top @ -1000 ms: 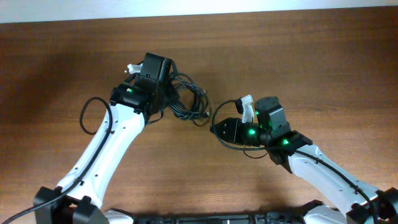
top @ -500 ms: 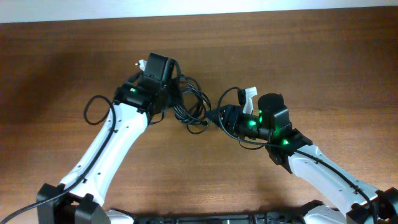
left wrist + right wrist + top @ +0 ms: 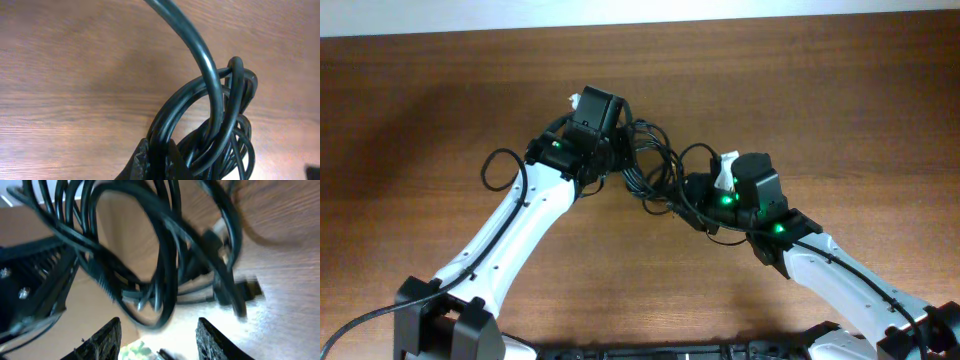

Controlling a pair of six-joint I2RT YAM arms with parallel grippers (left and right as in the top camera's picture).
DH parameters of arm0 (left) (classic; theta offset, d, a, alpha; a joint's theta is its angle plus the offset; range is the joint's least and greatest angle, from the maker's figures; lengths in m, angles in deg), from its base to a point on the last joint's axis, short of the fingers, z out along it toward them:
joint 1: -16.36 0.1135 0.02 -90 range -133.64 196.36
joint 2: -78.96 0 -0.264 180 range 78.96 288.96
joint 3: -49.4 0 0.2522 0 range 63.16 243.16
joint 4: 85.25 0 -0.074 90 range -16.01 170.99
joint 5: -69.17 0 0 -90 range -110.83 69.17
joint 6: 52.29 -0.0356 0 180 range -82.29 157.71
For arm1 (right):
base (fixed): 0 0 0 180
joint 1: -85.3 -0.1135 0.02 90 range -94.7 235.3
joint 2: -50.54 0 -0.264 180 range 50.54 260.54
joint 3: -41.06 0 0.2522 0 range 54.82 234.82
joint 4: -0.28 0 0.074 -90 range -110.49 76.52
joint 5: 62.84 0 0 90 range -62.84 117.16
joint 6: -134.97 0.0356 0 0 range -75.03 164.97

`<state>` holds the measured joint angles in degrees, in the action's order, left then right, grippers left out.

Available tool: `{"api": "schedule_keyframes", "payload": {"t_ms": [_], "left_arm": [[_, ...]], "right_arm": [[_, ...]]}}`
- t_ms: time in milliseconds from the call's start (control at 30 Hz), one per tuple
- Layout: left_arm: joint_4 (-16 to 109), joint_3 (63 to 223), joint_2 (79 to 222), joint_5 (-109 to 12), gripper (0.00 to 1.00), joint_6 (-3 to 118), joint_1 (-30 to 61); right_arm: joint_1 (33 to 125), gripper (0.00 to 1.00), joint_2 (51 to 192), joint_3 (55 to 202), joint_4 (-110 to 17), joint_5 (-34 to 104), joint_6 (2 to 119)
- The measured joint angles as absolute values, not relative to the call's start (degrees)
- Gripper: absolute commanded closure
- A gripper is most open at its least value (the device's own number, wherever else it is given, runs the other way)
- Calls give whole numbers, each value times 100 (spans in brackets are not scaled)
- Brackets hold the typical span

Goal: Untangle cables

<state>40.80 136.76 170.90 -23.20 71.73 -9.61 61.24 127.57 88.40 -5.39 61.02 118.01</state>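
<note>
The hanging cable loops (image 3: pixel 658 182) should be held by my right gripper, which is open, before my left gripper changes its grip, because my left gripper is pinching several strands of cable together (image 3: pixel 163 129).
The cables (image 3: pixel 658 160) are a tangled bunch of thin black loops hanging between my two arms at mid-table. My left gripper (image 3: pixel 618 150) is shut on several strands; in the left wrist view the jaws (image 3: pixel 157 156) pinch the cables (image 3: pixel 220 115), which coil up and to the right. My right gripper (image 3: pixel 692 190) sits just right of the bunch. In the right wrist view it (image 3: pixel 160 332) stands open, the cables (image 3: pixel 160 255) hang blurred just beyond its tips, and a plug end (image 3: pixel 248 288) lies on the wood.
The brown wooden table (image 3: pixel 840 100) ends at a pale strip along the far edge. The left arm's own wire loop (image 3: pixel 498 168) sticks out beside its forearm. The left arm's black body (image 3: pixel 30 280) fills the left of the right wrist view.
The left gripper has carried the bunch to the right, toward the right arm. The right gripper has barely moved, and is now close against the bunch.
</note>
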Motion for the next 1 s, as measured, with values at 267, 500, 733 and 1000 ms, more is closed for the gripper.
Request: {"api": "schedule_keyframes", "payload": {"t_ms": [267,500,733,1000], "left_arm": [[3960,13676,17090,-2755,100,7154,-983],[3781,13676,17090,-1843,100,7132,-1033],[3794,13676,17090,-1395,100,7066,-850],[3851,13676,17090,-1492,100,6231,-727]], "right_arm": [[6124,96,12757,8838,-563,5785,11840],[6124,96,12759,8869,-598,6883,10972],[6124,77,12759,8866,-694,7348,10256],[6124,37,12759,8847,-1710,7029,10070]]}}
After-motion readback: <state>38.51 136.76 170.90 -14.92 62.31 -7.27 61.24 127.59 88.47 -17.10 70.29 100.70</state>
